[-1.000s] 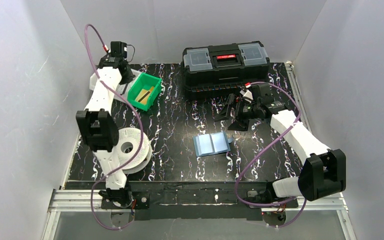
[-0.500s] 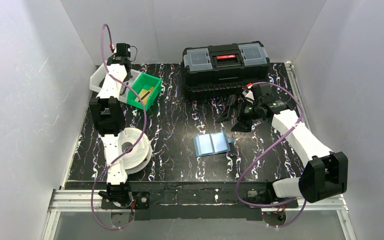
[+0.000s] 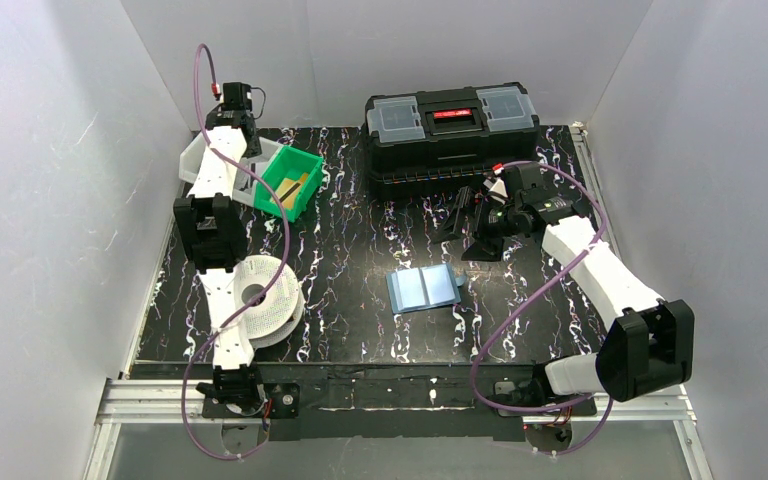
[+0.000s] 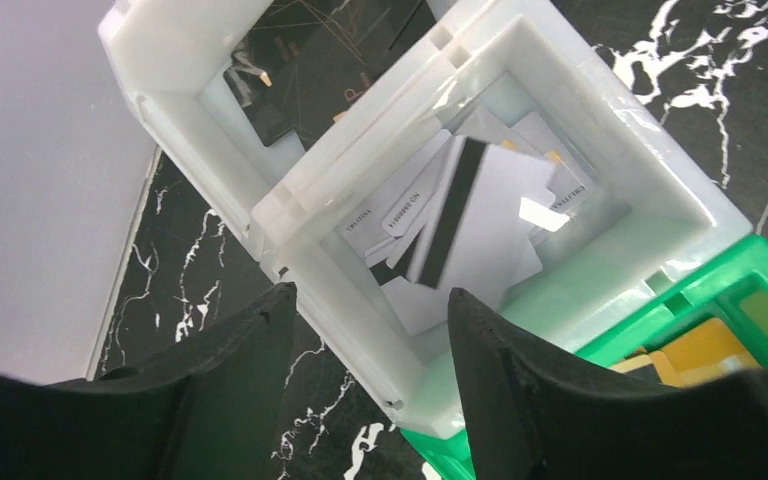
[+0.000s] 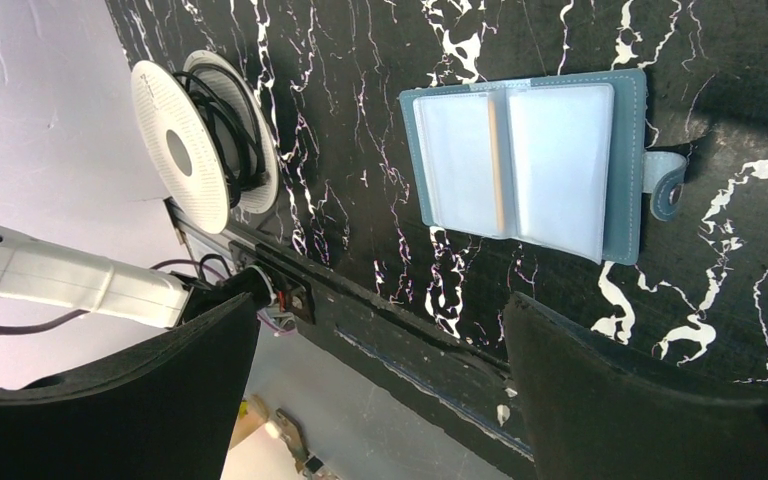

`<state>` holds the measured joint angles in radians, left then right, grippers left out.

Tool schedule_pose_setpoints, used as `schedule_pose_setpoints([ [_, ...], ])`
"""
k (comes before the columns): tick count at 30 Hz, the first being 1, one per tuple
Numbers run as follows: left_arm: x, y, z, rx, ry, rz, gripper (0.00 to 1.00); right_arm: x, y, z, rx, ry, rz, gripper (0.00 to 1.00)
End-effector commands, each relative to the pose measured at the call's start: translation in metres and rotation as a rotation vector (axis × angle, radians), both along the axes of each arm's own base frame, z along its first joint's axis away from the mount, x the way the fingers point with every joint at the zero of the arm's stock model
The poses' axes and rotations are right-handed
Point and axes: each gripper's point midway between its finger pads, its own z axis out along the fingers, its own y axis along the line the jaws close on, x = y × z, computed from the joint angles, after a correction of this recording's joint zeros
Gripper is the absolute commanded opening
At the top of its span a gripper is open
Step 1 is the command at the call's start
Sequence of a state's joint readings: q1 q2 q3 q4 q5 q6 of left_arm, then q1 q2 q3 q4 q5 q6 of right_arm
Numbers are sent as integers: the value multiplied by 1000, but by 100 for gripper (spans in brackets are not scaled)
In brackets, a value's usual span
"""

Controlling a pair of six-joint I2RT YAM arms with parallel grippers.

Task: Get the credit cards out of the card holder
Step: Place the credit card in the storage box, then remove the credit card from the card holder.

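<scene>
The flat card holder shows only a thin tan piece (image 5: 496, 160) along its fold, so my right gripper should raise the card holder there (image 5: 480, 200) before my left gripper holds it.
The blue card holder (image 3: 423, 289) lies open and flat mid-table, its pale sleeves up (image 5: 530, 160); a thin tan strip (image 5: 495, 165) runs along its fold. My right gripper (image 5: 380, 300) hangs open and empty above the table, behind and right of the holder (image 3: 465, 225). My left gripper (image 4: 372, 295) is open over the near corner of a white bin (image 4: 660, 190) at the back left (image 3: 243, 178). Several white credit cards lie in that bin, one with a black stripe (image 4: 480, 215) on top. Nothing sits between the left fingers.
A green bin (image 3: 290, 182) holding orange-tan cards (image 4: 695, 350) touches the white bin's right side. A large black toolbox (image 3: 452, 130) stands at the back. A white cable spool (image 3: 265, 295) sits front left under the left arm. White walls enclose the table.
The left arm swung back over the white bin and its jaws went from shut to open; a striped white card now lies on the pile. The right arm barely shifted.
</scene>
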<state>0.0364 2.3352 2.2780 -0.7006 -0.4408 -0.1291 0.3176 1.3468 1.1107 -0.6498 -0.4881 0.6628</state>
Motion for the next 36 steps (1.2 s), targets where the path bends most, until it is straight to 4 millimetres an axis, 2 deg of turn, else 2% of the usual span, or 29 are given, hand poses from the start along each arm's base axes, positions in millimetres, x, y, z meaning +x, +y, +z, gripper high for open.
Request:
schedule_pose_setpoints([
  [1,-2,-12,55,-64,-109,-23,58,6,5,9,-16,-54,34,98],
  [7,-29,-43,85,-210,-156,-54,59,3,6,-5,-106,-52,66,98],
  [11,-63,-69,92,-348,-150,-70,60,-1,12,-15,-177,-65,95,98],
  [12,-76,-78,98,-392,-156,-83,60,-2,14,-18,-192,-63,99,98],
  [14,-98,-94,98,-469,-149,-96,60,-4,19,-26,-223,-60,116,98],
  [16,-123,-104,88,-532,-124,-94,60,-7,24,-36,-262,-52,137,98],
  [17,-134,-126,88,-576,-120,-142,60,-8,27,-42,-285,-49,150,97],
  [22,-189,-168,70,-687,-39,-202,60,-17,42,-67,-377,-33,207,84],
  [23,-201,-182,64,-701,-8,-230,60,-17,44,-73,-398,-25,216,82],
  [27,-240,-221,44,-745,89,-307,60,-18,50,-90,-478,-11,243,77],
  [31,-265,-247,28,-805,140,-339,60,-17,58,-104,-524,3,263,73],
  [36,-284,-257,18,-825,168,-359,60,-18,61,-125,-644,27,280,69],
])
